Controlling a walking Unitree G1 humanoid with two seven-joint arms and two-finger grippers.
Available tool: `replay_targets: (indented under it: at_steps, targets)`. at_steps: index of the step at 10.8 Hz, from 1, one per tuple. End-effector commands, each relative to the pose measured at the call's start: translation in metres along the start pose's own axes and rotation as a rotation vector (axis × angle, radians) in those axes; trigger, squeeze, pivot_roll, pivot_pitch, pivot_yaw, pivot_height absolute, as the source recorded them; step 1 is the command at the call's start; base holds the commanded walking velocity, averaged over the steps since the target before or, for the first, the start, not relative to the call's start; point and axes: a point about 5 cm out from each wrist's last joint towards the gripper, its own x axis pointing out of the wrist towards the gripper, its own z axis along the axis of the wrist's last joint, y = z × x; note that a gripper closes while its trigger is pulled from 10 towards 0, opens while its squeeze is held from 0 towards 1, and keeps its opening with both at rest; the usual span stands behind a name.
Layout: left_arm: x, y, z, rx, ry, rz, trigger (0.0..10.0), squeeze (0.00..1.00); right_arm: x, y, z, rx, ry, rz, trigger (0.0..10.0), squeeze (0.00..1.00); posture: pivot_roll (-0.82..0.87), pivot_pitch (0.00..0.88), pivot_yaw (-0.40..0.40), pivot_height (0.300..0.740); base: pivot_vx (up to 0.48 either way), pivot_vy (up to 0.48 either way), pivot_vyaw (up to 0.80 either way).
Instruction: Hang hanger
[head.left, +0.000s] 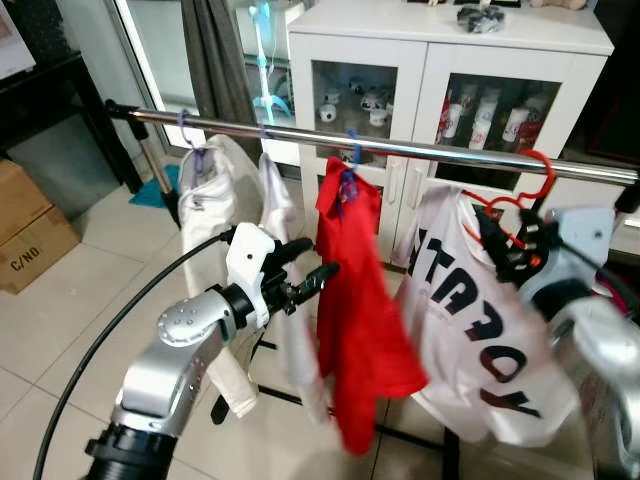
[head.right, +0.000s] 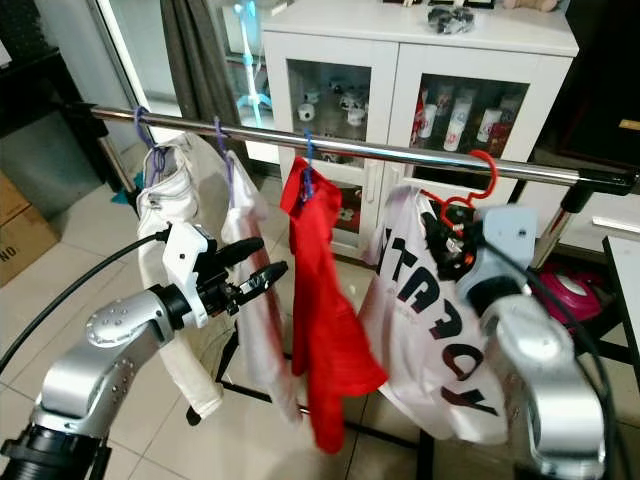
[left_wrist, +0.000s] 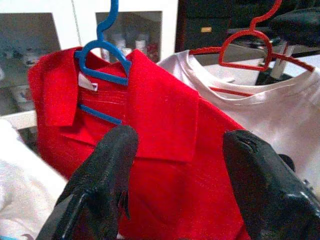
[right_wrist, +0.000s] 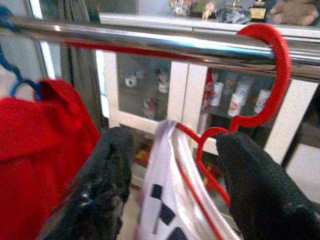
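The white T-shirt (head.left: 478, 325) will slip off when the robot's left gripper pulls it, because the red hanger's arms lie loosely inside the wide collar (right_wrist: 197, 187).
A red hanger (head.left: 537, 183) carries a white T-shirt (head.left: 480, 330) with black letters. Its hook (right_wrist: 280, 55) sits over the steel rail (head.left: 420, 148) near the right end. My right gripper (right_wrist: 175, 140) is open just below the rail, one finger on each side of the hanger's neck, and its black fingers (head.left: 505, 240) are spread, clear of the shirt's collar. My left gripper (head.left: 305, 268) is open in the air, just left of a red shirt (head.left: 355, 300) hanging on a blue hanger (left_wrist: 100, 50).
Two white garments (head.left: 215, 190) hang on purple hangers at the rail's left end. A white cabinet (head.left: 450, 50) with glass doors stands close behind the rail. A cardboard box (head.left: 30, 235) sits on the tiled floor at far left. The rack's dark base lies below the clothes.
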Motion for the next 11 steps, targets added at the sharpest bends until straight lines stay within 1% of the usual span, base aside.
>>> replay_targets:
  at_steps: [1,2,3,5,6,7,8,9,10,11]
  targets:
    - [0.003,-0.002,0.005,0.011,0.008,-0.066,10.0,0.0,0.006,-0.009,-0.003,-0.035,0.043,-0.017,10.0,1.0,-0.18,0.0,0.073,0.74,0.0,0.0,0.0]
    - [0.003,-0.005,0.007,0.022,0.018,-0.129,10.0,0.0,0.01,-0.018,0.0,-0.062,0.053,-0.032,10.0,1.0,-0.18,0.0,0.072,0.74,0.0,0.0,0.0]
    - [0.001,-0.004,0.01,0.024,0.016,-0.151,10.0,0.0,0.011,-0.027,0.007,-0.081,0.049,-0.03,10.0,1.0,-0.17,0.0,0.069,0.74,0.0,0.0,0.0]
    - [-0.002,-0.005,0.01,0.012,0.021,-0.177,10.0,0.0,0.005,-0.033,0.01,-0.096,0.093,0.04,10.0,1.0,-0.17,0.0,0.069,0.74,0.0,0.0,0.0]
    - [-0.002,-0.005,0.009,0.008,0.026,-0.199,10.0,0.0,0.003,-0.038,0.01,-0.125,0.123,0.075,10.0,1.0,-0.18,0.0,0.075,0.74,0.0,0.0,0.0]
    - [-0.002,-0.005,0.009,0.005,0.027,-0.209,10.0,0.0,0.002,-0.043,0.01,-0.109,0.145,0.073,10.0,1.0,-0.18,0.0,0.081,0.74,0.0,0.0,0.0]
    - [-0.001,-0.006,0.009,0.004,0.027,-0.215,10.0,0.0,0.003,-0.044,0.008,-0.067,0.173,0.099,10.0,0.0,-0.18,0.0,0.081,0.74,0.0,0.0,0.0]
    - [0.0,-0.005,0.009,0.003,0.028,-0.224,10.0,0.0,0.009,-0.05,0.002,-0.016,0.216,0.119,10.0,0.0,-0.19,0.0,0.093,0.74,0.0,0.0,0.0]
    - [0.002,-0.006,0.009,0.003,0.027,-0.23,10.0,0.0,0.018,-0.055,0.0,-0.049,0.251,0.13,10.0,0.0,-0.19,0.0,0.089,0.74,0.0,0.0,0.0]
    - [0.002,-0.005,0.009,0.005,0.028,-0.23,10.0,0.0,0.024,-0.058,0.0,-0.067,0.262,0.133,10.0,0.0,-0.19,0.0,0.086,0.74,0.0,0.0,0.0]
